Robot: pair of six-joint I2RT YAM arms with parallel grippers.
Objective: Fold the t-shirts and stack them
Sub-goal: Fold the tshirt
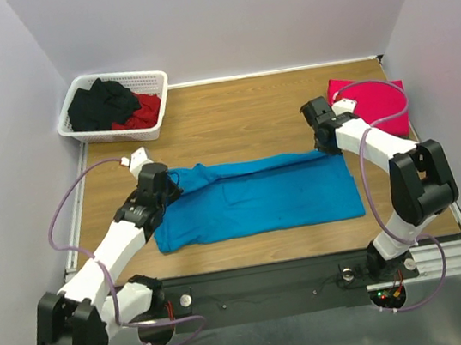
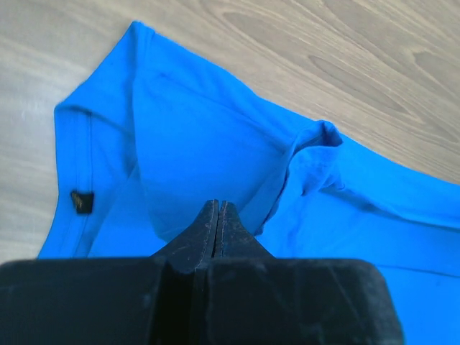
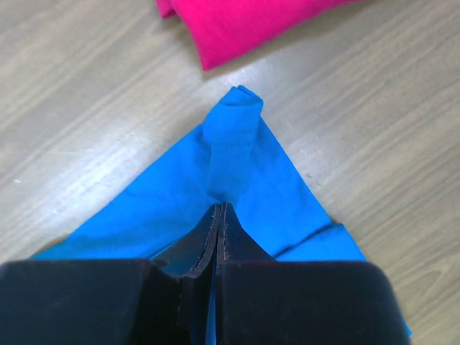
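Note:
The turquoise-blue t-shirt's far edge (image 1: 251, 166) is held by both grippers, with a loose fold between them, so the robot's left gripper should continue to lay it over the shirt's body (image 1: 206, 214) and let go once it is down.
The turquoise-blue t-shirt (image 1: 256, 199) lies spread across the middle of the table, its far edge held with a loose fold between the two grippers. My left gripper (image 1: 165, 182) is shut at the shirt's far left corner; in the left wrist view the cloth (image 2: 201, 144) tents up to its closed tips (image 2: 218, 205). At the far right corner my right gripper (image 1: 328, 146) is shut on the cloth (image 3: 237, 151), which rises in a peak to the tips (image 3: 221, 208). The pinkish-red t-shirt (image 1: 372, 103) lies folded at the back right, also visible as pink cloth (image 3: 244, 21) just beyond the right gripper.
A white lattice basket (image 1: 116, 75) holding black and red clothes stands at the back left corner. White walls close in the wooden table (image 1: 239, 110) on three sides. The arm bases sit on a black rail (image 1: 266, 293) along the near edge.

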